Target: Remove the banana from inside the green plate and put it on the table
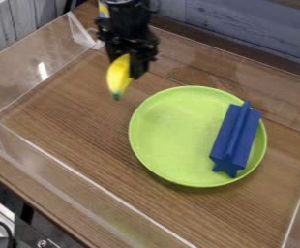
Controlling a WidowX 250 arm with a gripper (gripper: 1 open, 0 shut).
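The banana (119,77) is clear of the green plate's rim, so the robot's gripper should continue to go down to the open wood (91,100) and let go once the banana rests there.
A small yellow banana (118,76) hangs in the air above the brown wooden table (75,116), to the upper left of the green plate (179,136). The black gripper (124,66) points straight down and is shut on the banana's upper part; the fruit's lower tip hangs free. The gripper and banana are outside the plate's rim. A blue ridged block (237,139) lies in the plate's right side.
Clear acrylic walls (23,63) run round the table's edges. A clear stand and a white bottle (111,15) sit at the back left, just behind the arm. Bare wood spreads left and in front of the plate.
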